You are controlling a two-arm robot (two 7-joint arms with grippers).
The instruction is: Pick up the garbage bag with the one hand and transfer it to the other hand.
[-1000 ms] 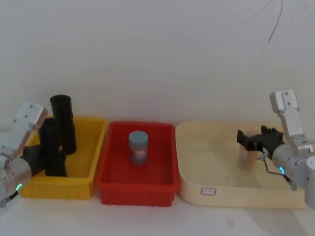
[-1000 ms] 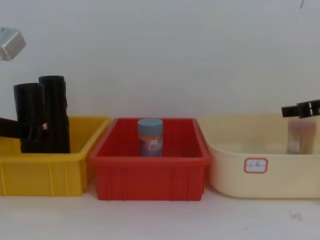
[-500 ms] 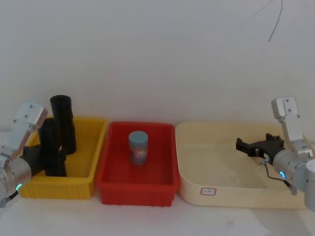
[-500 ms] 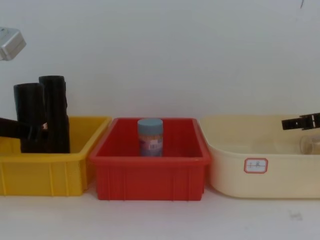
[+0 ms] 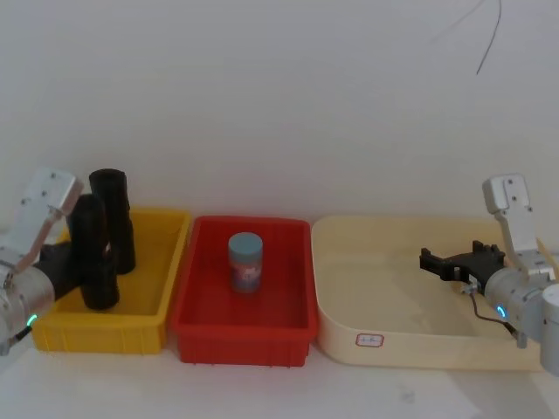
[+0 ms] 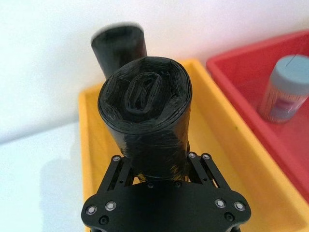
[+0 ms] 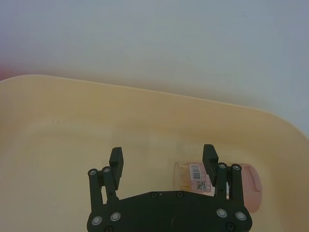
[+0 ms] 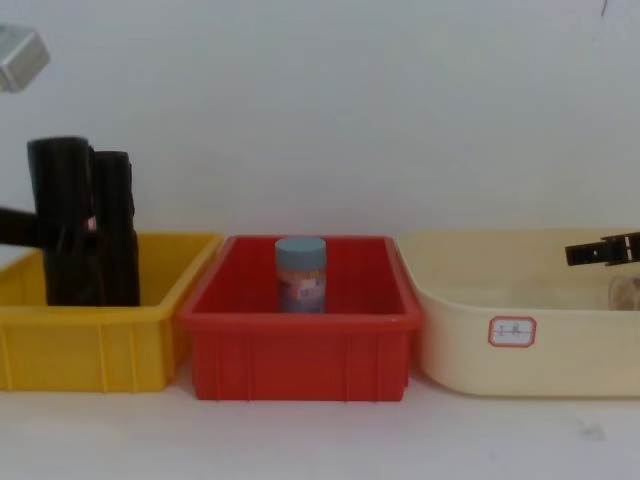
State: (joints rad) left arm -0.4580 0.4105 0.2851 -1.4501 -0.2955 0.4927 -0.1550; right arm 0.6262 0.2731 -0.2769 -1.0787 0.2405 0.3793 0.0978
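Note:
My gripper will have the roll (image 8: 72, 240) stay stiff when I carry it by its lower end, since the garbage bag's upper part (image 8: 58, 172) stands straight above my left gripper.
The garbage bag (image 5: 92, 253), a thick black roll, stands upright over the yellow bin (image 5: 144, 327), and my left gripper (image 5: 86, 266) is shut around its lower half. The left wrist view looks along the roll (image 6: 147, 111) from its end, with the left gripper (image 6: 157, 162) clamped on both sides of it. In the chest view the roll (image 8: 60, 200) carries a small red mark where the fingers meet it. My right gripper (image 5: 434, 260) hovers open over the cream tub (image 5: 349, 345), far to the right, with nothing between its fingertips (image 7: 163, 154).
A second black roll (image 5: 113, 214) stands in the yellow bin just behind the held one. A blue-lidded jar (image 5: 245, 262) stands in the red bin (image 5: 201, 332) in the middle. A clear jar (image 7: 217, 179) lies on its side in the cream tub under the right gripper.
The left gripper has raised the roll so that it stands higher than the roll behind. The right gripper let go of the clear jar, which now lies in the tub, then lowered slightly.

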